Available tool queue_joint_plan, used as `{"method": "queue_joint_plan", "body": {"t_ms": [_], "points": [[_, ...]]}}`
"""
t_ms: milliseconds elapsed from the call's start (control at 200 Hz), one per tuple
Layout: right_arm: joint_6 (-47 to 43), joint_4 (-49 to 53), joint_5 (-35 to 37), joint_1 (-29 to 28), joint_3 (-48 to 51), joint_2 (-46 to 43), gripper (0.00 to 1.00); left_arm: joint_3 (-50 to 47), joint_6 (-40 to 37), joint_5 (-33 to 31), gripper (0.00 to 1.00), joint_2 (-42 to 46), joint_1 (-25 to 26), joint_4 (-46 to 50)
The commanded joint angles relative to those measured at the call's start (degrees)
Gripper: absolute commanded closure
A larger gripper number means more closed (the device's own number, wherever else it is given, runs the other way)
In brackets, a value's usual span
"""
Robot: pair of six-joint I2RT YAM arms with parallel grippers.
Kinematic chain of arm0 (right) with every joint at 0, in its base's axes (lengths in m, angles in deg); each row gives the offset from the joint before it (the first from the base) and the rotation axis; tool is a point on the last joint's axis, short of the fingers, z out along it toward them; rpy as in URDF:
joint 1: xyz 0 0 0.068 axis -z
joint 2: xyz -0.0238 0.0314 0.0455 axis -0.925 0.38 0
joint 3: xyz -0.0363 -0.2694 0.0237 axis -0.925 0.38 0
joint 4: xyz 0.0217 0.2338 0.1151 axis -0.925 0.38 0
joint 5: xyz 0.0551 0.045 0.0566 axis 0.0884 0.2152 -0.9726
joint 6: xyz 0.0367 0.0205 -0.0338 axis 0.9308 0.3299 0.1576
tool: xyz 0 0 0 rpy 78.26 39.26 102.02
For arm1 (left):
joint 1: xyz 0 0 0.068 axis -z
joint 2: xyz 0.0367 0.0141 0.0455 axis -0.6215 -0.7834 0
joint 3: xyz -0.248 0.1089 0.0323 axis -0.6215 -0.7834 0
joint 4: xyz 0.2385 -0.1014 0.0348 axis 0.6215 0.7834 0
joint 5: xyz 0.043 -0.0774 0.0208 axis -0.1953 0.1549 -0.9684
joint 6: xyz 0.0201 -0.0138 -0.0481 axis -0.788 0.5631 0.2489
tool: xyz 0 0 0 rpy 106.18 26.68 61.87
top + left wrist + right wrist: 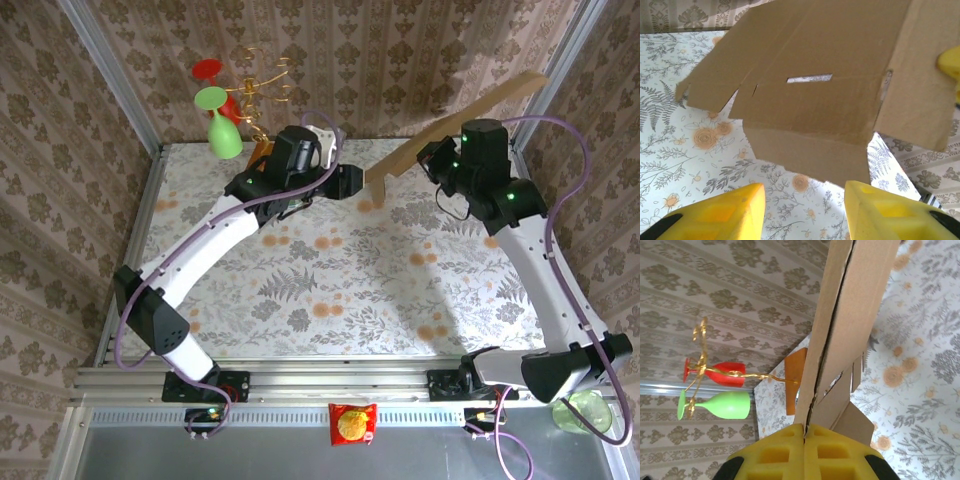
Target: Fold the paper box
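Note:
The paper box [497, 97] is hanging steeply from my right gripper. So my left gripper should move back while my right gripper lays the box's panel down on the flowered table [390, 225].
The paper box [470, 110] is a brown die-cut cardboard sheet held up off the table at the back right, tilted and seen nearly edge-on from above. My right gripper [437, 152] is shut on its edge; in the right wrist view the yellow fingers [790, 450] pinch the sheet [850, 315] tight. My left gripper [352, 183] hovers at the sheet's lower left end. In the left wrist view its gripper [805, 210] stands open with nothing between the fingers, just short of the lower flap of the box [815, 60], which has a slot and hanging side flaps.
A gold wire stand [250, 85] with a red and a green glass [222, 125] stands at the back left on an orange-brown base board [796, 380]. A snack packet [352, 423] lies on the near rail. Patterned walls close in the flowered table [330, 290].

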Motion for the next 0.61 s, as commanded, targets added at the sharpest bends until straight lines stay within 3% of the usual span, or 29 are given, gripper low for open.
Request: {"method": "queue_joint_plan", "body": {"t_ms": [0,225,355,600], "points": [[-3.6,-0.6,4.1,-0.6,-4.2,-0.9,1.0,-0.3,1.7,-3.1,0.54,1.8,-2.2,1.2],[-4.0,-1.6,1.8,-1.1,-6.1,-3.1,1.0,7.6,8.7,3.4,0.56,-8.6,-10.0,4.8],[-3.7,0.3,1.5,-1.7,-10.5,-3.5,1.0,13.5,7.6,5.2,0.58,-16.3,-9.9,6.0],[2.8,3.8,4.3,-7.1,-14.8,-3.4,1.0,13.9,10.7,7.8,0.58,-22.4,-7.3,-0.9]]}}
